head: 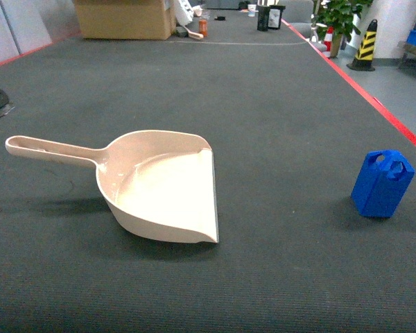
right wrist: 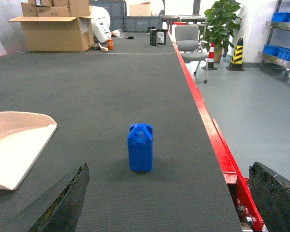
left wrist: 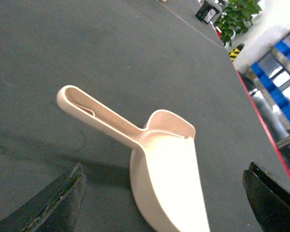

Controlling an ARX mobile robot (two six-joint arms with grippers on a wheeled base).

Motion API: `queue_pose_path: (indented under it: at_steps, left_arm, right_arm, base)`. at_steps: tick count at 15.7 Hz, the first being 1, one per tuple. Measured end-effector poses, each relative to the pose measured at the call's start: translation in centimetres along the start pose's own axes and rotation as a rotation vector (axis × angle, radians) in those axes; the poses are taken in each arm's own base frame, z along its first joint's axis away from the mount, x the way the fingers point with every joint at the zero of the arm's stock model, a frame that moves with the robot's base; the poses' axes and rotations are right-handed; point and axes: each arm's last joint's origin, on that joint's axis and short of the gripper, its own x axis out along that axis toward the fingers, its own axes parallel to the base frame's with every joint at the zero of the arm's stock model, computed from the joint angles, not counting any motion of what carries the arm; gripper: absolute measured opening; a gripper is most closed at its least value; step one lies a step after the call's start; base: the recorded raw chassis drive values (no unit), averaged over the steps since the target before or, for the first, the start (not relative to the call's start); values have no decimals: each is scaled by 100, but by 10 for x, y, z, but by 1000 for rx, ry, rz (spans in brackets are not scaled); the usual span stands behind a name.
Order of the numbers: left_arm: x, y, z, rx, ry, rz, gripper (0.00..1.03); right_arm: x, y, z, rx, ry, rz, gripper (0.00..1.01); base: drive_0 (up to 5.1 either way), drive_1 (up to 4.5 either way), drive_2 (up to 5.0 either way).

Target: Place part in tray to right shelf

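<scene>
My left gripper will have nothing to spill when it carries the scoop by its handle, because the scoop's bowl [head: 152,144] is empty.
The tray [head: 168,191], a beige dustpan-shaped scoop, lies on the dark mat left of centre, handle pointing left and flat lip facing right. The part [head: 382,184], a small bright-blue block, stands upright near the mat's right edge, well apart from the tray. My left gripper [left wrist: 165,169] hangs open to the left of the tray, near the end of the scoop's handle. My right gripper [right wrist: 168,169] is open, and the part [right wrist: 140,147] stands a little ahead of it, between the finger lines. A metal rack with blue crates [left wrist: 280,87], apparently the right shelf, stands beyond the red edge.
A red border [head: 374,97] runs along the mat's right side, with grey floor past it. A cardboard box [head: 125,17] sits at the far end. A potted plant [right wrist: 222,21], an office chair [right wrist: 191,41] and a striped cone [right wrist: 238,48] stand off to the right.
</scene>
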Motion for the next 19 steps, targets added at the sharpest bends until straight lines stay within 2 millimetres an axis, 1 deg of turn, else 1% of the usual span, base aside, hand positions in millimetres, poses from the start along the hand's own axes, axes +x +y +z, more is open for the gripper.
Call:
queue_pose_path:
  at_steps: [1,2,4,5,7,10,12,13,14,16,18,19]
  left_arm:
    - [19,5,-3,-94,7,-25,98]
    - [35,13,-10,-185,24,-28,98]
    - [63,33,-28,-330,71,4,98]
    - [76,40,-31,-379,76,-2,98]
    - [103,46,-32,-442,73,2,98]
    - [143,56,-36,-492,91,30,98]
    - [166,63,-32,-522,63,29,98]
    - [175,66,-31,-533,54,20,87]
    - [182,70,-31,-542,47,13,73]
    - [189,76,-36,-581,52,-1,48]
    - [190,70,-37,-613,48,-45,23]
    - [189,61,-34,-653,32,-79,16]
  right_arm:
    - [0,0,0,0,0,0,98]
    - [0,0,0,0,0,0,98]
    - [0,0,0,0,0,0,98]
    - [0,0,0,0,0,0,98]
    - [0,0,0,0,0,0,98]
    - [0,0,0,0,0,0,98]
    - [0,0,0,0,0,0,98]
    - [0,0,0,0,0,0,98]
    - [0,0,0,0,0,0,98]
    - [0,0,0,0,0,0,98]
    - [0,0,0,0,0,0,98]
    - [0,0,0,0,0,0,98]
  base:
    - [0,0,0]
    - [0,0,0]
    - [0,0,0]
    - [0,0,0]
    - [0,0,0]
    - [0,0,0]
    - [0,0,0]
    - [0,0,0]
    - [0,0,0]
    - [0,0,0]
    - [0,0,0]
    - [0,0,0]
